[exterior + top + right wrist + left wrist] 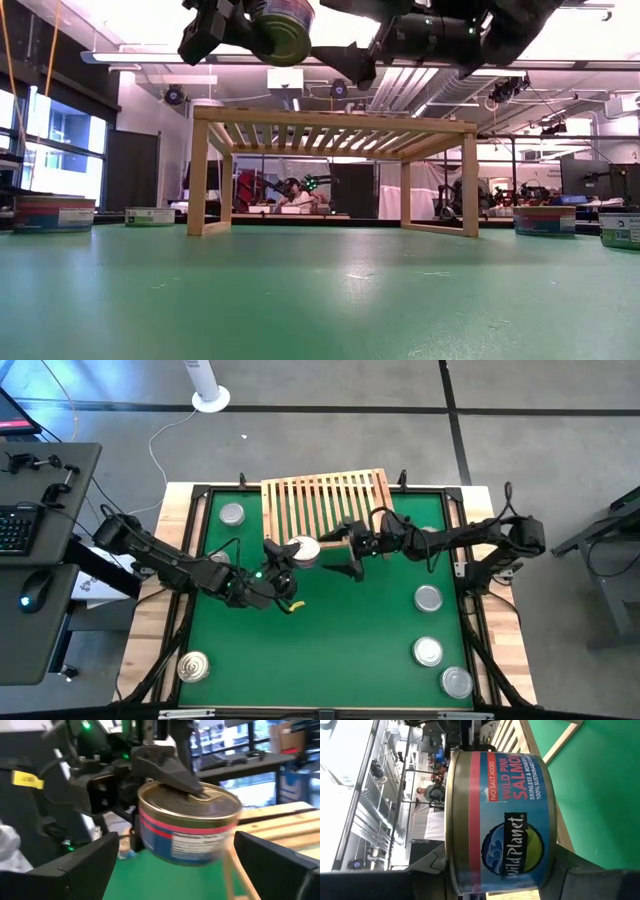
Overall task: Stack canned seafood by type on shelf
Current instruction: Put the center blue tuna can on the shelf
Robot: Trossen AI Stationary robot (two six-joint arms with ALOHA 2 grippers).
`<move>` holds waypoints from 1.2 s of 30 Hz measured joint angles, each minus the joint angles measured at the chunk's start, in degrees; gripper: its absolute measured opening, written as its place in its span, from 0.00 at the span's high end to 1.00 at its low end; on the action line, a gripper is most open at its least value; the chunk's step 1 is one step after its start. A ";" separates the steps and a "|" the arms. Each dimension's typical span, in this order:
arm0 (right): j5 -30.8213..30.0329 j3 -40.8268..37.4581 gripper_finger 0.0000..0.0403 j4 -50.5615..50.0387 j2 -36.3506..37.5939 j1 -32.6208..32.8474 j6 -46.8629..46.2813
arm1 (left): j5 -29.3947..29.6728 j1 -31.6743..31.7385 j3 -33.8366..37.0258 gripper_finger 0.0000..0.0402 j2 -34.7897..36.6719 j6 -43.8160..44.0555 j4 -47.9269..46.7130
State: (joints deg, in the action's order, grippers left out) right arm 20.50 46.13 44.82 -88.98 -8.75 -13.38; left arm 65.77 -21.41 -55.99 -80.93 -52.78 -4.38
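The salmon tin (216,806) sits shallow in my left gripper's fingers, so next my right gripper steadies the tin's round side (187,842) while my left gripper grips it deeper.
A salmon tin (505,815) with a blue and red label and a gold-tan top hangs in my left gripper (292,556), in the air by the near left corner of the light-wood slatted shelf (325,505). In the low view the tin (285,25) is higher than the shelf top (335,118). My right gripper (182,870) is open and faces the tin from the table's right. Its fingers stand wide on either side of the tin (187,827) without touching it. In the high view the right gripper (347,550) is just right of the tin (306,550). My left gripper pinches the tin between its two fingers, across its height. One finger (172,772) lies over the gold top (210,802), and the other is under the base, hidden by the tin. The fingers come level from the table's left. The tin is lifted clear, roughly upright.
Several other tins lie on the green mat: two at the far left (232,515), one at the near left (194,667), four down the right side (428,598) (428,651) (457,681). The mat's middle (340,640) is bare. A person (295,190) sits far off in the room.
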 joint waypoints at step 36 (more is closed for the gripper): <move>2.56 14.19 0.21 -11.01 -9.71 -0.55 4.00 | -2.21 1.27 -0.04 0.30 0.20 5.80 -9.53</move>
State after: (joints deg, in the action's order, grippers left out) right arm 23.06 60.31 33.81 -98.69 -9.30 -9.38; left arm 63.55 -20.14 -56.03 -80.73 -46.97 -13.91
